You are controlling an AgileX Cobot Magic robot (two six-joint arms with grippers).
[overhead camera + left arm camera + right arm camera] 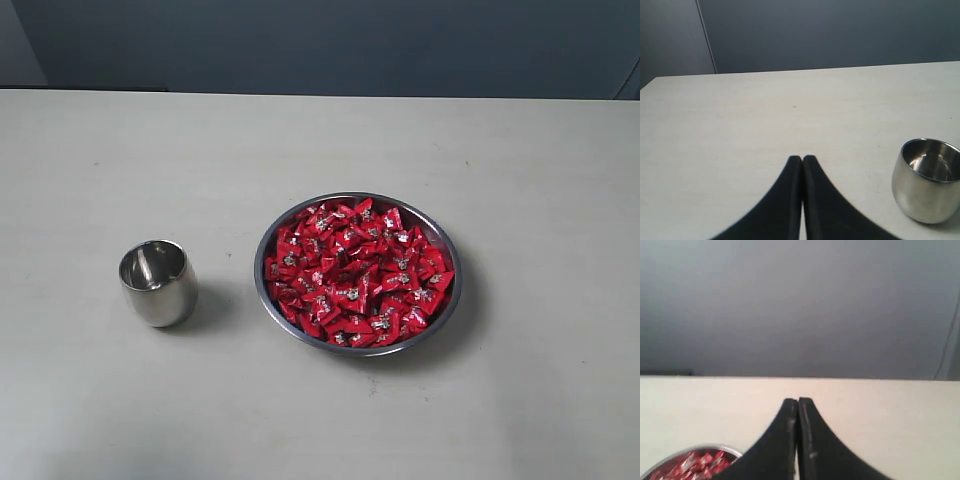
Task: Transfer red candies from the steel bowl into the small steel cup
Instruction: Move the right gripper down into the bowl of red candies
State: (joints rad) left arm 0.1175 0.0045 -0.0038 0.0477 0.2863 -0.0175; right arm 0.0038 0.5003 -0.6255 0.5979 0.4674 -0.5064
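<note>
My right gripper should continue to go down to the heap point(368, 232) until its fingers are on both sides of a candy, because red candies point(358, 270) lie piled up and uncovered in the steel bowl.
The steel bowl point(276, 230) sits right of centre on the table, heaped with red candies point(358, 272). The small steel cup point(157, 283) stands upright and apart to its left, with nothing showing inside. Neither arm appears in the exterior view. In the left wrist view my left gripper point(802, 159) is shut with nothing held, above bare table, with the cup point(927, 181) off to one side. My right gripper point(798, 401) is shut and holds nothing; part of the bowl's rim point(700, 448) and some candies point(692, 465) show at the frame's corner.
The pale table point(320, 140) ends at a far edge against a dark blue-grey wall point(330, 45). Nothing else stands on the table.
</note>
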